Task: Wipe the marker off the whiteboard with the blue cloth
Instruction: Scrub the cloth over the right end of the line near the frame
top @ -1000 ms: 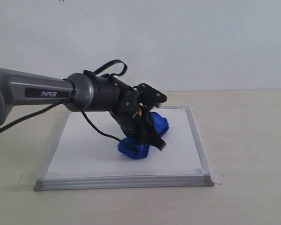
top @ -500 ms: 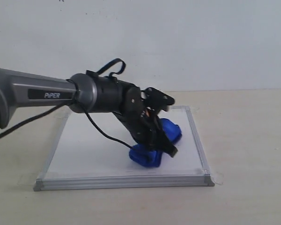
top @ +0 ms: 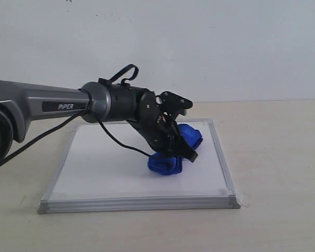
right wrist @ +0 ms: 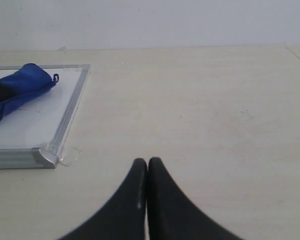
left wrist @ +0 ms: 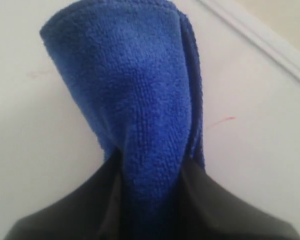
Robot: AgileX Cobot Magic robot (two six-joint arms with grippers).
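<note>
A short red streak (left wrist: 222, 121) lies next to the blue cloth. Next, I wipe the cloth back over the streak with my left gripper toward the whiteboard's silver frame (top: 224, 162).
The whiteboard (top: 105, 168) lies flat on the table, silver-framed. My left gripper (top: 174, 149) is shut on the blue cloth (top: 170, 157) and presses it onto the board's right half. In the left wrist view the blue cloth (left wrist: 140, 100) fans out from between my black fingers (left wrist: 215, 205), with the whiteboard (left wrist: 250, 110) under it. Of the marker, only a short red streak (left wrist: 221, 121) and a faint pink smear (left wrist: 37, 74) show beside the cloth. My right gripper (right wrist: 147, 162) is shut and empty above the table, right of the whiteboard (right wrist: 72, 107); the blue cloth (right wrist: 20, 90) shows there too.
The left arm (top: 52, 105) stretches in from the left over the board. A white wall (top: 199, 47) stands behind the beige table (top: 278, 157). A bit of clear tape (right wrist: 70, 155) sticks out at the board's near right corner.
My left gripper dragged the cloth right and toward the front edge, then back away from that edge. The cloth stayed gripped throughout.
</note>
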